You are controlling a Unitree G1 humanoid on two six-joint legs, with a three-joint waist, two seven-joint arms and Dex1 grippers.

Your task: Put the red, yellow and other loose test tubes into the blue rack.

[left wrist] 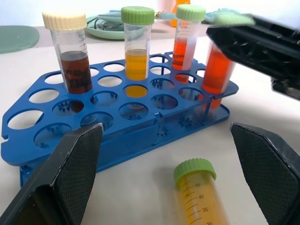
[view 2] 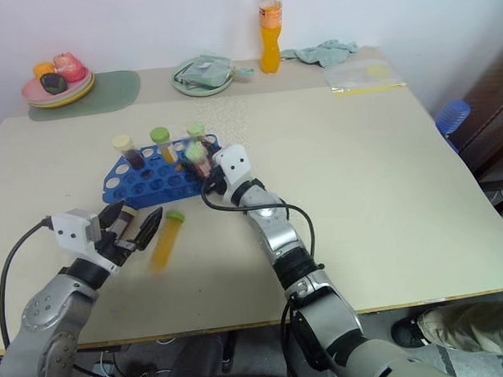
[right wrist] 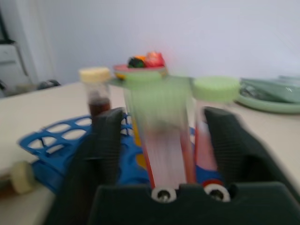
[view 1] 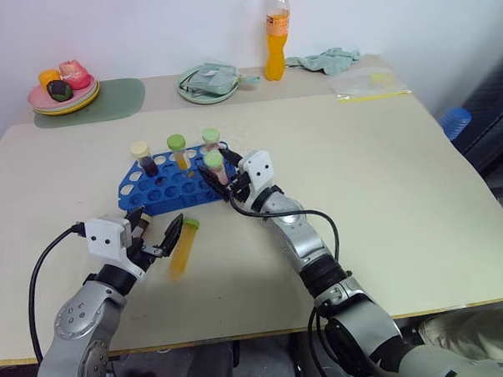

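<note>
I should tip my left gripper down and grip the tube's body (view 1: pixel 182 252) first, because the gripper points level at the blue rack while the yellow tube lies flat below.
The blue rack (view 1: pixel 164 191) stands mid-table with a cream-capped dark tube (view 1: pixel 142 157), a green-capped yellow tube (view 1: pixel 178 150) and a green-capped red tube (view 1: pixel 210 141) upright in it. At its right end my right gripper (view 1: pixel 220 169) is open, one finger on each side of another green-capped red tube (left wrist: pixel 216 70) that stands in a hole, with gaps on both sides. A loose yellow-orange tube (view 1: pixel 184 248) lies on the table in front of the rack. My left gripper (view 1: pixel 153 229) hovers open just beside it. A cream-capped dark tube (right wrist: pixel 21 176) lies by the rack's corner.
At the table's back stand an orange drink bottle (view 1: pixel 276 33), a green plate (view 1: pixel 189 93) holding a cloth, a plate of toy fruit (view 1: pixel 63 90) on a green mat, a crumpled cloth (view 1: pixel 329 60) and a plastic bag (view 1: pixel 368 83).
</note>
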